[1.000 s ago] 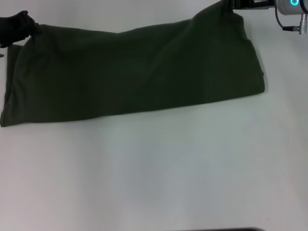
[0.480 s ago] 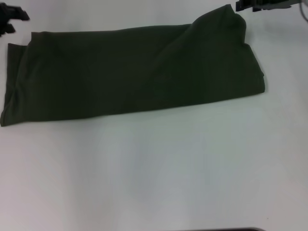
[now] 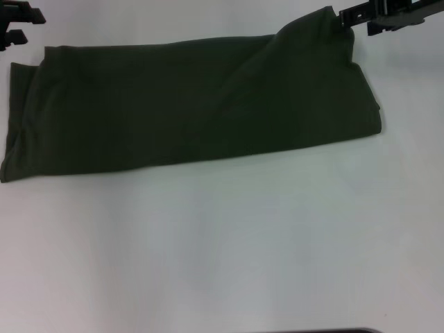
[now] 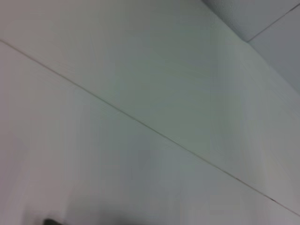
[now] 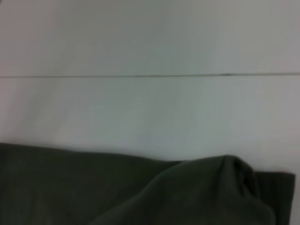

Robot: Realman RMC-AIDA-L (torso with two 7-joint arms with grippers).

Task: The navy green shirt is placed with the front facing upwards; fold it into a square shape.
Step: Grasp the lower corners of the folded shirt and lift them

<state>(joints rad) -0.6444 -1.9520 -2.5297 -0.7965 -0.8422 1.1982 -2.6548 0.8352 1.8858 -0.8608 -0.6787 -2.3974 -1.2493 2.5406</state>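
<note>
My right gripper needs to go back to the shirt's far corner beside it and straighten that corner (image 3: 333, 24) before folding, because the corner humps up and leaves the shirt's short edge (image 3: 354, 64) kinked.
The navy green shirt (image 3: 194, 104) lies folded into one long band across the far half of the white table (image 3: 222, 250), plain side up with no lettering showing. Its far right corner (image 3: 326, 24) stays humped up, and the right wrist view shows that hump (image 5: 229, 183) too. My right gripper (image 3: 357, 22) hovers open just beside this corner with nothing between its fingers. At the far left, my left gripper (image 3: 15, 24) is open and clear of the shirt's far left corner (image 3: 48, 52). The left wrist view holds bare white table, its edge and grey floor beyond.
A thin seam line (image 5: 150, 75) runs across the white surface behind the shirt. White table stretches from the shirt's near edge to the front. A dark strip (image 3: 319, 331) shows at the table's front edge.
Both grippers have let go of the shirt's far corners and drawn back from it. The left corner has settled flat. The right corner keeps its hump.
</note>
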